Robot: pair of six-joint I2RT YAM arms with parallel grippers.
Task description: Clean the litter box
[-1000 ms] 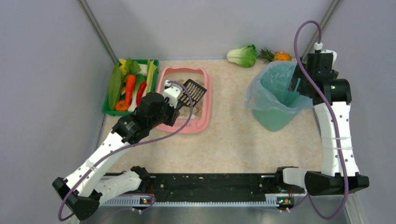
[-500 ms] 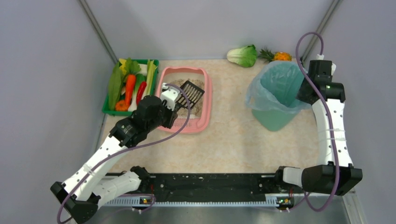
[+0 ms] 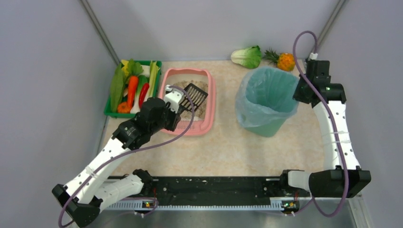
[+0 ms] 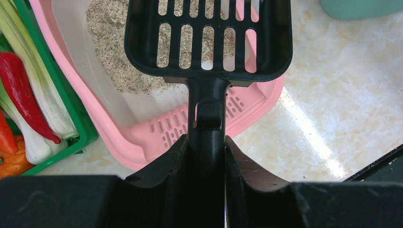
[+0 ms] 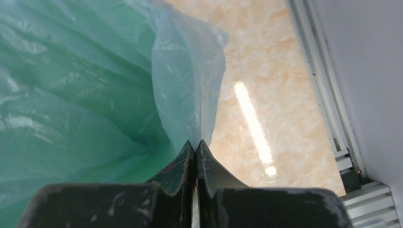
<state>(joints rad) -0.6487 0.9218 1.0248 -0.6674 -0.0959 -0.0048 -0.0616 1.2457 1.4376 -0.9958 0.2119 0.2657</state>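
Note:
The way from the teal bin to the pink litter box (image 3: 212, 99) is clear, so the robot's right gripper should go on sliding the bin until it is standing next to the box.
The pink litter box (image 3: 212, 97) lies at the back left, with grey-beige litter (image 4: 109, 42) inside and a slotted grille (image 4: 168, 133) at its near end. My left gripper (image 3: 179, 102) (image 4: 207, 141) is shut on the handle of a black slotted scoop (image 3: 196, 94) (image 4: 209, 38). The scoop blade hovers over the litter and carries nothing. My right gripper (image 3: 300, 91) (image 5: 196, 142) stands at the right rim of the teal bag-lined bin (image 3: 266, 99). Its fingers are pressed together on the edge of the bag (image 5: 190, 85).
A green crate (image 3: 110, 113) (image 4: 81, 128) of vegetables sits just left of the litter box. A bok choy (image 3: 247, 56) and a small pineapple (image 3: 284, 61) lie by the back wall. Grey walls close in on both sides. A black rail (image 3: 214, 185) runs along the near edge.
My right gripper has closed at the bin's right rim, and the bin has shifted left towards the table's middle. The left arm and scoop have barely moved.

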